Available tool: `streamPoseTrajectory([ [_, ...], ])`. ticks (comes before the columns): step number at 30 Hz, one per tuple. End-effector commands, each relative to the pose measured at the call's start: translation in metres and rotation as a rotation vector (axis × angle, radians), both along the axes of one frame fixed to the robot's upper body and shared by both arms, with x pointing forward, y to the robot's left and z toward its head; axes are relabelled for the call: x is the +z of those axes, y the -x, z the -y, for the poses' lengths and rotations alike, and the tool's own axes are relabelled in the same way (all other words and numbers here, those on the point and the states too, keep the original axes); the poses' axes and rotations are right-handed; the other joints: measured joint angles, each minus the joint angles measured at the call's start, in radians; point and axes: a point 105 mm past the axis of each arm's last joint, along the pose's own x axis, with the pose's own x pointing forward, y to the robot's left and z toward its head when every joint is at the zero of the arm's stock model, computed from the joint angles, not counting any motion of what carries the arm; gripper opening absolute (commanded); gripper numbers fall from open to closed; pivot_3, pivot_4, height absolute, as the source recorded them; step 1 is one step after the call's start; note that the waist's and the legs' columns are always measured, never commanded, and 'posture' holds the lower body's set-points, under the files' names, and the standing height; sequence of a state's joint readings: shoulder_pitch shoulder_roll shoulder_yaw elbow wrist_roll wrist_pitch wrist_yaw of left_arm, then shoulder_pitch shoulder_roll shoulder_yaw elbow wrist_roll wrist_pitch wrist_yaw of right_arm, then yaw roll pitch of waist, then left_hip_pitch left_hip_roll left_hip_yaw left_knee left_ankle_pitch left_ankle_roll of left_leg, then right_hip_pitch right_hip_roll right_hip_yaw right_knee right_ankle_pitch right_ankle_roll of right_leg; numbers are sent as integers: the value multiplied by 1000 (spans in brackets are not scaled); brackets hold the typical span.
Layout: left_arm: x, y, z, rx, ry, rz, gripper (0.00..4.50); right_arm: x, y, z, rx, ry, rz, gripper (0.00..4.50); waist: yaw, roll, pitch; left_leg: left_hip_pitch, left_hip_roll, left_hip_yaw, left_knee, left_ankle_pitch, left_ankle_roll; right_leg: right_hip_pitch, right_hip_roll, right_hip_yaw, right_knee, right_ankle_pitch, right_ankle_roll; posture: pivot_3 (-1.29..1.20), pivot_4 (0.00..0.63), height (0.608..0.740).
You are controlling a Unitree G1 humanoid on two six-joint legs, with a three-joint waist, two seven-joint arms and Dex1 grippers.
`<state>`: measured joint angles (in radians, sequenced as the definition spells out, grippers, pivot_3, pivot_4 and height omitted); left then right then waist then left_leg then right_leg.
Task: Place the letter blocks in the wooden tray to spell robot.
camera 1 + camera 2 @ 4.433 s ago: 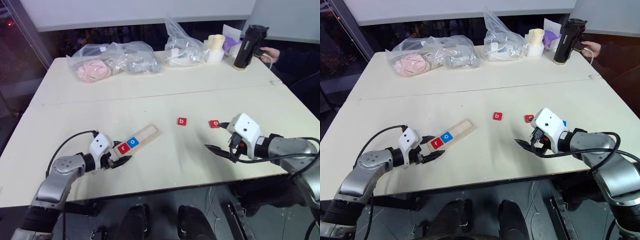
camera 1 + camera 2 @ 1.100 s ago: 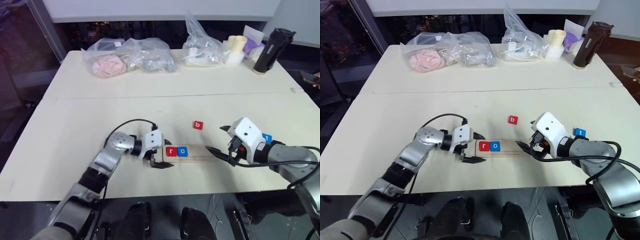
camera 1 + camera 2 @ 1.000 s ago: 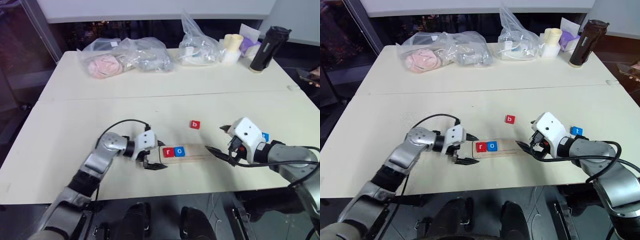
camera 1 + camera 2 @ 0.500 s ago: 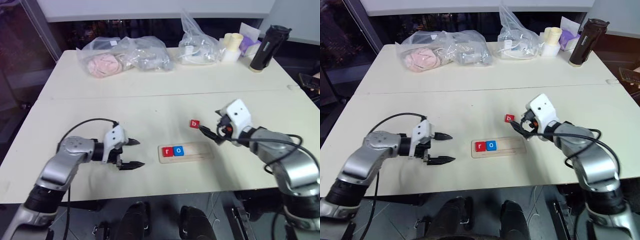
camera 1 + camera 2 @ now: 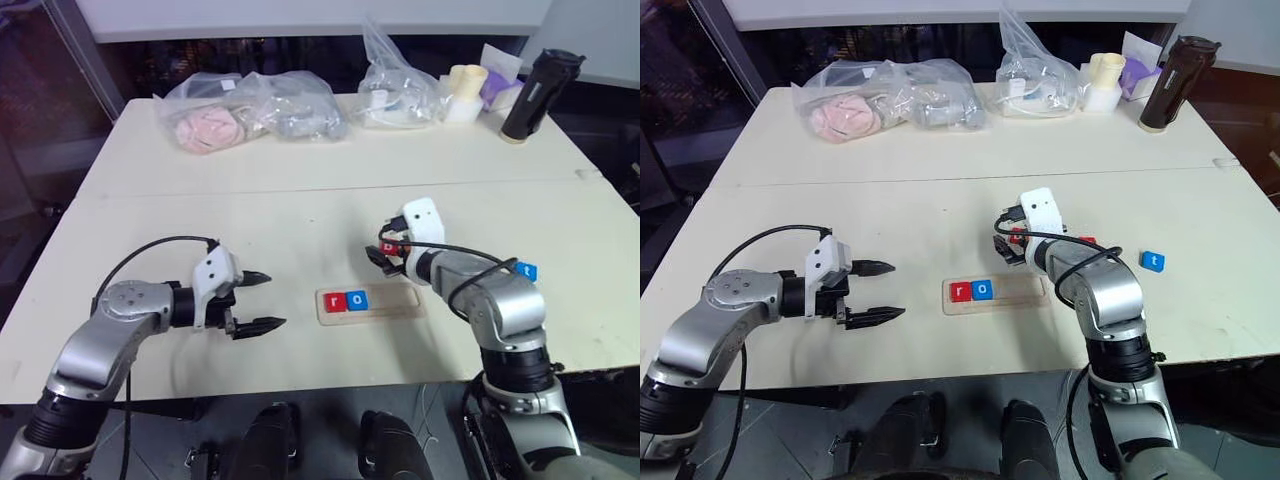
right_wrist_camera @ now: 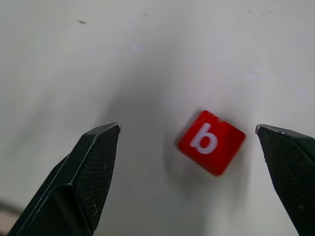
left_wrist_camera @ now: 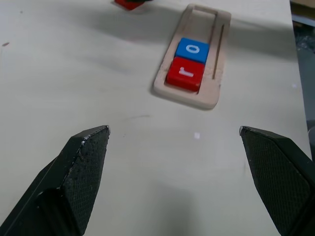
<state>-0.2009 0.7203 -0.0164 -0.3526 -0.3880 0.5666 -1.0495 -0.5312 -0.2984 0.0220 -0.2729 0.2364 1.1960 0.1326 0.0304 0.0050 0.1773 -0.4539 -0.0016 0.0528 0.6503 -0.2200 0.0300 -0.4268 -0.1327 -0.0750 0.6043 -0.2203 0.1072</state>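
Observation:
The red b block (image 6: 211, 143) is letter up and free between my right gripper's open fingers, so that gripper should keep going down and turning until its fingers face the block's sides (image 6: 231, 156).
The wooden tray (image 5: 390, 301) lies on the table in front of me, with a red r block (image 5: 333, 301) and a blue o block (image 5: 357, 300) side by side at its left end. Just behind the tray lies a red b block (image 6: 211, 142). My right gripper (image 5: 383, 252) stands open over it, one finger on each side and not touching it. A blue t block (image 5: 527, 271) lies to the right of my right arm. To the left of the tray my left gripper (image 5: 262, 300) is open, empty and pointing at the tray.
Clear plastic bags (image 5: 250, 115) of soft things lie along the far side of the table. A black bottle (image 5: 528, 95), a cream cup (image 5: 460, 93) and a purple-and-white box stand at the far right. A seam runs across the pale tabletop (image 5: 200, 230).
My left gripper has drawn back to the left, away from the tray's end. My right gripper has swung from the tray's right end up and left, and now straddles the b block.

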Motion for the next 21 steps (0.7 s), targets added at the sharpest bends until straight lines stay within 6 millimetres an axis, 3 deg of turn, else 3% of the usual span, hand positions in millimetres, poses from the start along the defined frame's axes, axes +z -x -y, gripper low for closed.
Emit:
streamPoseTrajectory([
  [1,14,4,4,-12,5,39,4437,5,-6,1,-59,45,33,4500,-5,0,0,0,0,0,0,0,0,0,0,0,1,0,0,0,150,725],
  [14,15,4,6,13,4,38,4437,-13,-24,-9,-204,-102,-87,4500,-45,0,0,6,2,-1,1,3,-3,0,3,0,11,0,0,0,150,725],
  [21,11,3,4,27,3,39,4437,-21,-26,-21,-217,-76,-115,4500,-46,0,0,6,2,-1,1,3,-3,0,3,1,11,0,0,0,150,725],
])
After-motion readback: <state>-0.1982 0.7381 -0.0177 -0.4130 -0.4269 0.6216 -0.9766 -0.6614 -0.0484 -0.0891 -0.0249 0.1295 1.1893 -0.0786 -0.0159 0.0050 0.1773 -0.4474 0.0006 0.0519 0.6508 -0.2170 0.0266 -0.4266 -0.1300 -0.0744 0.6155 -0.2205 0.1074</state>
